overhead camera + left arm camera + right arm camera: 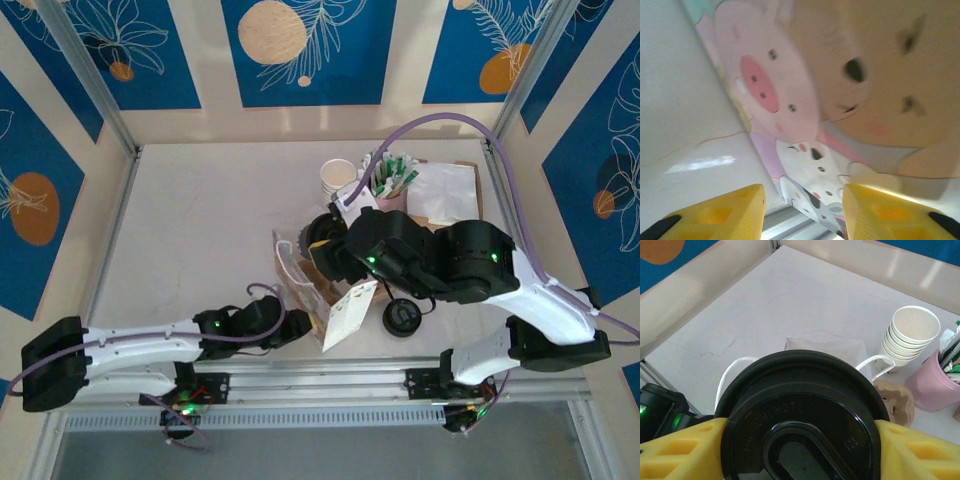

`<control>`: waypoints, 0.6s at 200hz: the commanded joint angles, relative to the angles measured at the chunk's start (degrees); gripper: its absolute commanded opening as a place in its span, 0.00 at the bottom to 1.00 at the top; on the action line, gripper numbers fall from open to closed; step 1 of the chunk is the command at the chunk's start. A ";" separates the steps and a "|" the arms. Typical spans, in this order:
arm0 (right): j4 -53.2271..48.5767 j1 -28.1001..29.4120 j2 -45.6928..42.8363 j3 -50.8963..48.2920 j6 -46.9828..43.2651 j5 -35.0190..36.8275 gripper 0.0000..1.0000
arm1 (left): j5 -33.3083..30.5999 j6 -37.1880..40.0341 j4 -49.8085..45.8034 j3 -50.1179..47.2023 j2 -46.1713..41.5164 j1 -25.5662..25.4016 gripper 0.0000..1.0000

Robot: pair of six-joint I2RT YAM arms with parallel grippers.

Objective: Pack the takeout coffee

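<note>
My right gripper has the cup hanging at the bag's far end, so it should keep the cup up and center it over the bag's opening while my left gripper moves away.
A coffee cup with a black lid is clamped between my right gripper's yellow fingers. It hangs over the mouth of a paper bag whose white handles show on either side of the lid. In the top view the right gripper holds the cup above the bag's far end. My left gripper sits at the bag's near side. Its fingers stand apart, open, close against the bag's cartoon-printed wall, and one bag corner pokes between them.
A stack of paper cups and a pink holder of packets stand behind the bag, with white napkins to their right. A spare black lid lies on the table near the front rail. A brown cardboard piece sits beside the bag.
</note>
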 commanded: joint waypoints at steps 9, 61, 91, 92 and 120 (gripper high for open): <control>-0.86 0.43 1.49 1.68 1.82 1.04 0.56 | -2.78 -1.59 0.69 2.47 0.25 -0.78 0.45; -0.06 2.28 3.00 2.13 2.40 2.12 0.55 | -8.69 -0.24 -12.63 3.27 -7.45 -0.81 0.46; -0.15 5.25 3.65 4.03 1.95 4.97 0.55 | -13.29 2.33 -24.56 6.36 -12.49 -0.80 0.48; -0.24 5.35 3.68 4.13 1.95 5.13 0.55 | -13.43 2.45 -25.11 6.53 -12.62 -0.79 0.48; -1.39 7.74 4.32 6.37 1.65 8.03 0.55 | -18.85 7.26 -37.42 13.03 -14.33 -0.79 0.51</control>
